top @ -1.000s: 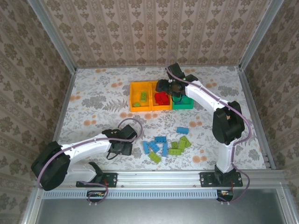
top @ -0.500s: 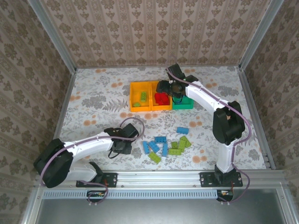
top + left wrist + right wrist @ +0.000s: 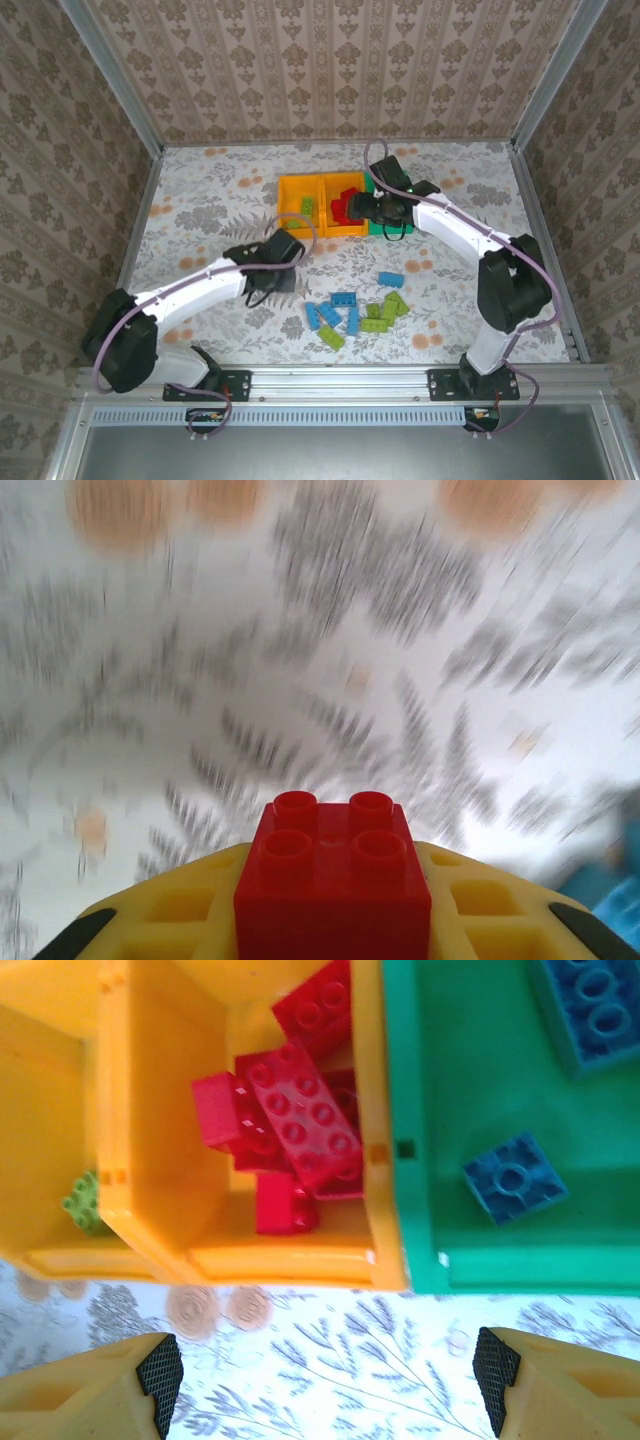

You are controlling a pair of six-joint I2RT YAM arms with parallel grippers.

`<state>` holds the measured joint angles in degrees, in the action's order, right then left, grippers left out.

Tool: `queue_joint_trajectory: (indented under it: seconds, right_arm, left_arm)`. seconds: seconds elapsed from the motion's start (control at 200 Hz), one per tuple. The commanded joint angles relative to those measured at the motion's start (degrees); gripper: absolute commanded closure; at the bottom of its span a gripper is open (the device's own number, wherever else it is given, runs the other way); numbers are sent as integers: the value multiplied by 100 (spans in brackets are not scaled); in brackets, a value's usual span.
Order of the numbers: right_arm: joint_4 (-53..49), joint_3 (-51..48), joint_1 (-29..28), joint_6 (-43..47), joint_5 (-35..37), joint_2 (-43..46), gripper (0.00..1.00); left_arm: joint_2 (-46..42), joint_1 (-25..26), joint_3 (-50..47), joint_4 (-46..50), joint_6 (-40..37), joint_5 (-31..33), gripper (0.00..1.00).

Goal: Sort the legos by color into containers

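Observation:
I go on carrying the red lego (image 3: 333,875) with my left gripper until it hangs above the middle orange bin (image 3: 343,208) before I let go, because the legos in there are red too.
My left gripper (image 3: 270,262) is shut on a red lego (image 3: 333,880), a four-stud brick held between its yellow fingers (image 3: 170,920) above the blurred flowered tabletop. My right gripper (image 3: 328,1380) is open and holds nothing; it hangs just in front of the containers. The middle orange bin (image 3: 290,1260) holds several red legos (image 3: 300,1125). Two blue legos (image 3: 515,1178) lie in the green bin (image 3: 450,1080). In the left orange bin (image 3: 292,190) lies a lime green lego (image 3: 82,1200). Loose blue and lime green legos (image 3: 355,315) lie on the table near the front.
The three bins stand side by side at mid table, green (image 3: 398,228) on the right. One blue brick (image 3: 390,279) lies apart from the loose pile. Metal frame rails (image 3: 540,240) and patterned walls bound the table.
My left gripper has shut on the red lego and carried it away from the front edge toward the bins. The right gripper has drawn back from above the bins to their near side.

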<state>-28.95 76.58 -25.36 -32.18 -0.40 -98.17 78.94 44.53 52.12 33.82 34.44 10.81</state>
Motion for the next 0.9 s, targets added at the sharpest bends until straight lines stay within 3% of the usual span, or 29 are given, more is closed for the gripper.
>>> queue_joint_trajectory:
  seconds: [0.0, 0.195, 0.515, 0.795, 0.895]
  right_arm:
    - [15, -501, 5, 170, 352, 473, 20]
    - [-154, -1345, 14, -24, 726, 1108, 19]
    - [-605, -2315, 10, -653, 426, 1530, 18]
    - [-796, -2331, -164, -1125, 90, 1212, 12]
    - [-846, -2198, -305, -1215, 75, 981, 11]
  left_arm:
    - [488, -284, 857, -428, -805, -245, 80]
    - [1883, -445, 2699, -669, -1553, -729, 80]
    - [3670, -565, 4778, -685, -1760, -1578, 79]
    - [4582, -630, 5592, -550, -1603, -1722, 78]
    - [4675, -641, 5664, -561, -1537, -1705, 73]
